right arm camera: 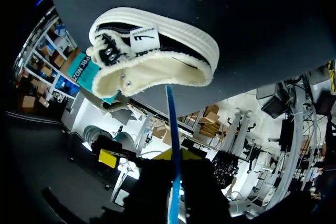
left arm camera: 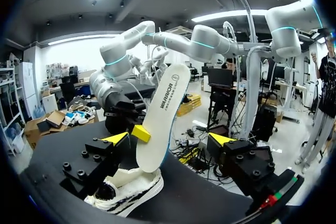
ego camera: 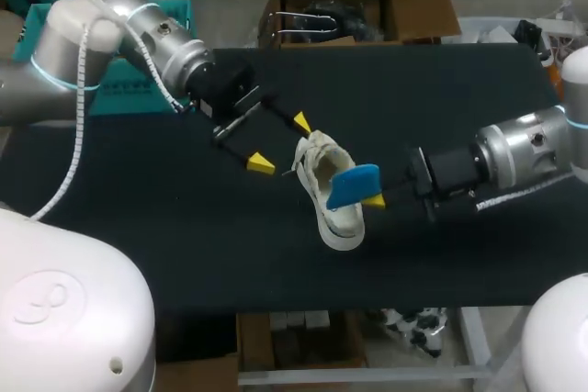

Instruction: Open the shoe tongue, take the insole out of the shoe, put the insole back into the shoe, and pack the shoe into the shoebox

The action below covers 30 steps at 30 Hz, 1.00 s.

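Note:
The insole (ego camera: 355, 186) stands up straight even though it is held at only one edge (left arm camera: 141, 133), so it will stay upright rather than fold when the robot pushes it down.
A cream shoe with a black side (ego camera: 329, 213) lies on the black table (ego camera: 184, 245), near the middle. The insole (ego camera: 354, 185), blue on one face and white on the other, stands over the shoe's opening. My right gripper (ego camera: 372, 199) is shut on its edge. In the left wrist view the insole (left arm camera: 163, 114) stands upright with its lower end above the shoe (left arm camera: 126, 192). It is between the spread fingers of my left gripper (left arm camera: 169, 139), which is open and not touching it. From the right wrist, the insole (right arm camera: 172, 129) is edge-on ahead of the right gripper (right arm camera: 173, 157), with the shoe (right arm camera: 152, 51) beyond.
An open brown cardboard box (ego camera: 418, 6) stands just past the table's far edge. The left gripper (ego camera: 281, 143) hovers beside the shoe's toe end. Bare black table lies to the left, right and front of the shoe.

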### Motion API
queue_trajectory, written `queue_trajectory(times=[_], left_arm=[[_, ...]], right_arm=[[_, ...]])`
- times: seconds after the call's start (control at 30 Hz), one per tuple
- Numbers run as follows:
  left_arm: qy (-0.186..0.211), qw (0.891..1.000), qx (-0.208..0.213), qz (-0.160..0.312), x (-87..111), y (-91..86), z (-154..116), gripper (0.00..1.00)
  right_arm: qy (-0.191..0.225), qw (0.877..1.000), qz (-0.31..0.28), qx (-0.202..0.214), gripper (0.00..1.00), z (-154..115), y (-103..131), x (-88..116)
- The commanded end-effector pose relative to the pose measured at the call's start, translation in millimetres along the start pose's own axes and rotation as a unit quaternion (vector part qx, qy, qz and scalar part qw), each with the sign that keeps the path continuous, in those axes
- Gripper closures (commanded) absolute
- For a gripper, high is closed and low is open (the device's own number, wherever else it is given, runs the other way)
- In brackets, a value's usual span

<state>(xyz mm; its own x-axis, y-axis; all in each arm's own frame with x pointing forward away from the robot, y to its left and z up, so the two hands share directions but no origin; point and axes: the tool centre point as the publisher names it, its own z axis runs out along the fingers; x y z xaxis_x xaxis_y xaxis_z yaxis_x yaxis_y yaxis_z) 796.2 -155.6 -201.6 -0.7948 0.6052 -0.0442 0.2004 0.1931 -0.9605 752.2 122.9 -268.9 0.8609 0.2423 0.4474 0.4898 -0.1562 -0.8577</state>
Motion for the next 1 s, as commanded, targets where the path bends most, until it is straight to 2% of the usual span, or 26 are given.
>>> queue_trajectory(times=[0.03, 0.07, 0.1, 0.2, 0.27, 0.3, 0.37, 0.4, 0.47, 0.53, 0.67, 0.83, 0.9, 0.97, 1.0], left_arm=[[-0.184, 0.983, -0.001, 0.0, 5.6, -0.9, 2.5, 0.0], [-0.184, 0.983, -0.001, 0.0, 5.6, -0.9, 2.5, 0.0], [-0.215, 0.976, -0.014, -0.004, 5.7, 0.2, 8.2, 0.0], [-0.272, 0.961, -0.043, -0.007, 8.0, 4.0, 22.8, 0.0], [-0.282, 0.958, -0.051, -0.01, 9.3, 6.4, 31.8, 0.0], [-0.303, 0.951, -0.061, -0.006, 9.0, 8.7, 35.8, 0.0], [-0.308, 0.949, -0.07, -0.002, 9.7, 13.4, 43.0, 0.0], [-0.321, 0.944, -0.076, 0.001, 8.6, 15.5, 45.3, 0.0], [-0.316, 0.946, -0.079, 0.004, 8.3, 19.4, 48.7, 0.0], [-0.321, 0.943, -0.092, 0.006, 4.8, 23.0, 49.6, 0.0], [-0.343, 0.933, -0.108, 0.014, 0.7, 31.3, 54.3, 0.0], [-0.341, 0.932, -0.123, 0.023, -1.6, 44.9, 61.9, 0.01], [-0.33, 0.935, -0.129, 0.031, -2.2, 50.2, 64.0, 0.15], [-0.333, 0.933, -0.133, 0.036, -3.9, 55.5, 65.8, 0.25], [-0.335, 0.931, -0.136, 0.041, -4.8, 57.5, 66.3, 0.35]], right_arm=[[0.006, 1.0, -0.005, 0.01, 1.0, -4.8, 9.2, 4.8], [0.012, 1.0, -0.004, 0.007, 1.0, -4.7, 11.0, 5.4], [0.02, 1.0, -0.006, 0.005, 1.0, -4.2, 12.3, 5.8], [0.037, 0.999, -0.008, -0.005, 1.0, -1.8, 15.8, 8.7], [0.052, 0.999, -0.008, -0.009, 1.0, 0.4, 17.1, 10.1], [0.058, 0.998, -0.006, -0.013, 1.0, 1.8, 18.0, 10.6], [0.074, 0.997, -0.009, -0.012, 1.0, 5.0, 20.2, 10.2], [0.081, 0.997, -0.005, -0.013, 1.0, 6.0, 21.8, 10.1], [0.093, 0.996, -0.002, -0.012, 1.0, 7.3, 23.9, 9.7], [0.102, 0.995, 0.0, -0.015, 1.0, 8.4, 23.8, 8.8], [0.113, 0.993, 0.006, -0.025, 1.0, 10.9, 17.8, 7.8], [0.127, 0.991, 0.003, -0.03, 1.0, 14.5, 11.4, 6.7], [0.133, 0.991, 0.002, -0.027, 1.0, 15.4, 11.4, 6.0], [0.134, 0.991, 0.002, -0.026, 1.0, 16.7, 12.2, 5.4], [0.136, 0.99, 0.003, -0.026, 1.0, 17.8, 12.4, 5.3]])
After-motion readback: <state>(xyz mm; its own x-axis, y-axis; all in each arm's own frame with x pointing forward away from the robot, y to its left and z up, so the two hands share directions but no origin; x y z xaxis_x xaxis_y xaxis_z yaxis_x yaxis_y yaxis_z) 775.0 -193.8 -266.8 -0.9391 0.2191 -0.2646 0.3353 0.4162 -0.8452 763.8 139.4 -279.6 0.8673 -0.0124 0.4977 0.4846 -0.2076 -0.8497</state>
